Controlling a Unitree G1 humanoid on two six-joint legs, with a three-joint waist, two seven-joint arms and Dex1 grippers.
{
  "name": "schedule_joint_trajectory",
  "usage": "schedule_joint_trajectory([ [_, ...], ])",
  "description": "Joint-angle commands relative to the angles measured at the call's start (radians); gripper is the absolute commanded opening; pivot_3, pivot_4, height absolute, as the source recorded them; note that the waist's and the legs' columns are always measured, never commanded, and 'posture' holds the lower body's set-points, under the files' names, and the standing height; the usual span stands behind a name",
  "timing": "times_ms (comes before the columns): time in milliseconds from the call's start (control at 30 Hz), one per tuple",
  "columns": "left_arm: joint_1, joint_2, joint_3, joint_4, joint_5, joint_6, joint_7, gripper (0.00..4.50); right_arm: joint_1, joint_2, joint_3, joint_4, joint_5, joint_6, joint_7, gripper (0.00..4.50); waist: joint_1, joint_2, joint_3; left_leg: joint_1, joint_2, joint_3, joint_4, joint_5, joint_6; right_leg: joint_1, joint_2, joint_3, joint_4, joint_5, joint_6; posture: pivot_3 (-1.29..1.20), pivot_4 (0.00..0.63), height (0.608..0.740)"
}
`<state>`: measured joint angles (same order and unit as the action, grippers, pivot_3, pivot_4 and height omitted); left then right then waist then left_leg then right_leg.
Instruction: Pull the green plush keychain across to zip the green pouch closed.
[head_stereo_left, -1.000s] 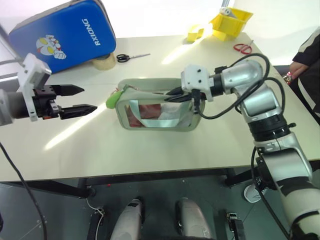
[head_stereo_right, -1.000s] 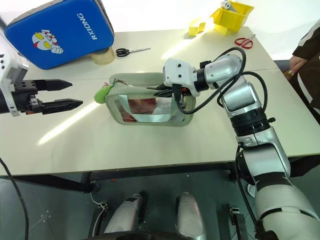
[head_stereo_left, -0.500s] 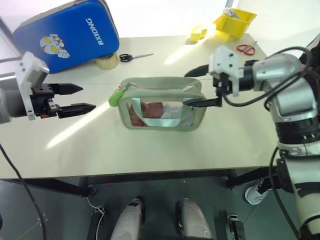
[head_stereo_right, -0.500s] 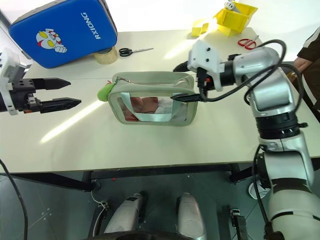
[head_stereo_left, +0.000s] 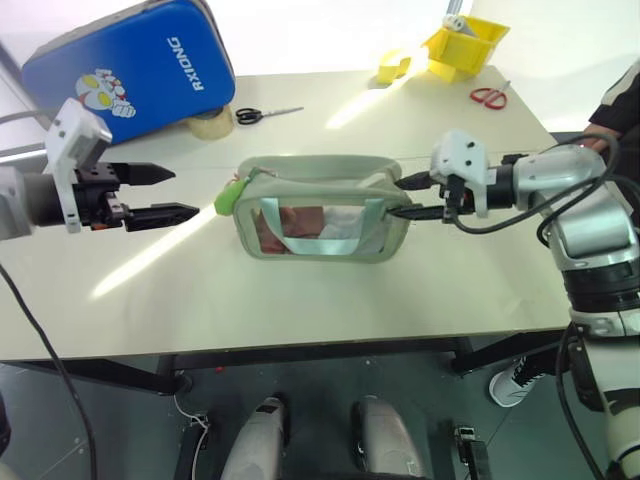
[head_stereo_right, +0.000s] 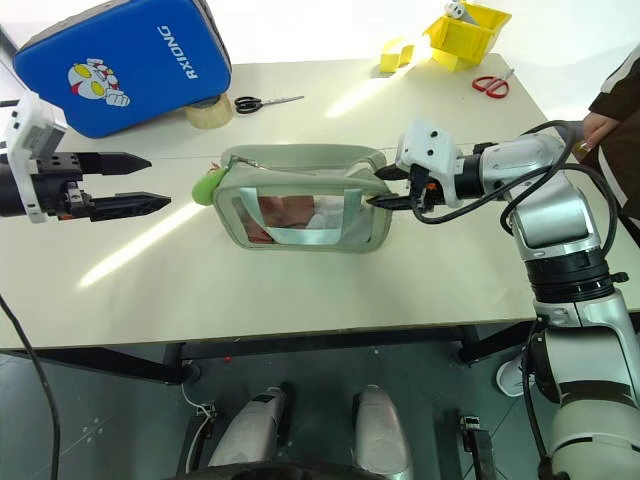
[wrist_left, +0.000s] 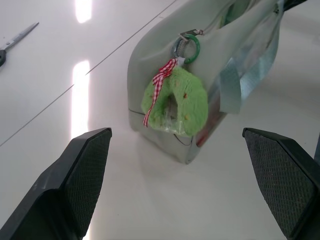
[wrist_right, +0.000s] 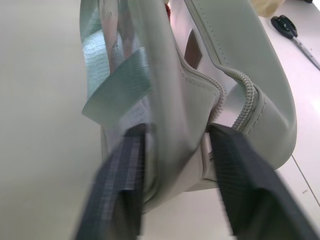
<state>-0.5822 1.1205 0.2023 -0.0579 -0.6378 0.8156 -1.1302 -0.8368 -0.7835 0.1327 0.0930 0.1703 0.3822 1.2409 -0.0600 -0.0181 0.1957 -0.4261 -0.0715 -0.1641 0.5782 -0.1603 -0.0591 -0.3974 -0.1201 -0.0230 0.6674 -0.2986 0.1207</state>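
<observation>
The green plush keychain (head_stereo_left: 229, 197) overhangs the pouch's end, so next my left gripper puts it on the pouch's top (head_stereo_left: 284, 174) and pinches that end before my right gripper pulls.
The green pouch (head_stereo_left: 320, 215) stands upright mid-table, its clear window facing me with reddish and white contents inside. At its left end the green plush keychain (head_stereo_left: 228, 198) hangs from a ring on the zipper pull (wrist_left: 186, 46). My left gripper (head_stereo_left: 185, 192) is open a short way left of the keychain, pointing at it without touching. My right gripper (head_stereo_left: 398, 198) is shut on the pouch's right end, and the right wrist view shows one finger (wrist_right: 122, 180) on each side of the fabric. The zipper teeth (wrist_right: 235, 100) are parted there.
A big blue padded case (head_stereo_left: 130, 65) leans at the back left, with a tape roll (head_stereo_left: 212, 122) and black scissors (head_stereo_left: 265, 114) beside it. A yellow bin (head_stereo_left: 462, 45) and red scissors (head_stereo_left: 488, 96) lie at the back right. A person (head_stereo_left: 615, 100) stands at the right edge.
My right gripper came off the pouch's top, swung right, opened, and has closed on the pouch's right end. The left gripper stayed put and open.
</observation>
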Motion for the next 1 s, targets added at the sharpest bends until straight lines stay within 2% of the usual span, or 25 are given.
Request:
schedule_joint_trajectory([
  [33, -0.014, 0.005, 0.011, -0.004, 0.007, -0.017, -0.004, 4.50, -0.024, -0.005, -0.033, -0.020, 0.012, -0.007, -0.019, 0.03, 0.001, 0.000, 0.000, 0.000, 0.000, 0.000, 0.000, 0.000, 0.000, 0.000, 0.000, 0.000, 0.000, 0.000, 0.000, 0.00, 0.150, 0.740],
  [267, -0.015, -0.008, 0.003, -0.007, 0.009, -0.014, -0.002, 4.50, -0.023, 0.000, -0.031, -0.027, 0.015, -0.011, -0.033, 0.03, 0.002, 0.000, 0.000, 0.000, 0.000, 0.000, 0.000, 0.000, 0.000, 0.000, 0.000, 0.000, 0.000, 0.000, 0.000, 0.00, 0.150, 0.740],
  [367, -0.019, -0.036, -0.011, 0.022, 0.006, -0.008, 0.001, 4.50, -0.024, 0.004, -0.034, -0.043, 0.026, 0.001, -0.033, 0.03, 0.002, 0.000, 0.000, 0.000, 0.000, 0.000, 0.000, 0.000, 0.000, 0.000, 0.000, 0.000, 0.000, 0.000, 0.000, 0.00, 0.150, 0.740],
  [633, -0.080, -0.174, -0.108, 0.164, 0.109, -0.106, 0.038, 4.50, -0.034, 0.019, -0.028, -0.047, 0.027, 0.005, -0.043, 0.03, 0.002, 0.000, 0.000, 0.000, 0.000, 0.000, 0.001, 0.000, 0.000, 0.000, 0.000, 0.000, 0.000, 0.000, 0.000, 0.00, 0.150, 0.740],
  [800, -0.091, -0.200, -0.123, 0.149, 0.103, -0.090, 0.017, 4.50, -0.033, 0.020, -0.028, -0.050, 0.028, 0.010, -0.048, 0.03, 0.002, 0.000, 0.000, 0.000, 0.000, 0.000, 0.001, 0.000, 0.000, 0.000, 0.000, 0.000, 0.000, 0.000, 0.000, 0.00, 0.150, 0.740],
  [900, -0.091, -0.212, -0.125, 0.141, 0.106, -0.091, 0.019, 3.62, -0.034, 0.025, -0.026, -0.045, 0.025, 0.007, -0.054, 0.00, 0.002, 0.000, 0.000, 0.000, 0.000, 0.000, 0.001, 0.000, 0.000, 0.000, 0.000, 0.000, 0.000, 0.000, 0.000, 0.00, 0.150, 0.740],
  [1000, -0.100, -0.227, -0.121, 0.141, 0.114, -0.096, 0.035, 2.13, -0.038, 0.030, -0.022, -0.043, 0.023, 0.008, -0.058, 0.00, 0.003, 0.000, 0.000, 0.000, 0.000, 0.000, 0.001, 0.000, 0.000, 0.000, 0.000, 0.000, 0.000, 0.000, 0.000, 0.00, 0.150, 0.740],
])
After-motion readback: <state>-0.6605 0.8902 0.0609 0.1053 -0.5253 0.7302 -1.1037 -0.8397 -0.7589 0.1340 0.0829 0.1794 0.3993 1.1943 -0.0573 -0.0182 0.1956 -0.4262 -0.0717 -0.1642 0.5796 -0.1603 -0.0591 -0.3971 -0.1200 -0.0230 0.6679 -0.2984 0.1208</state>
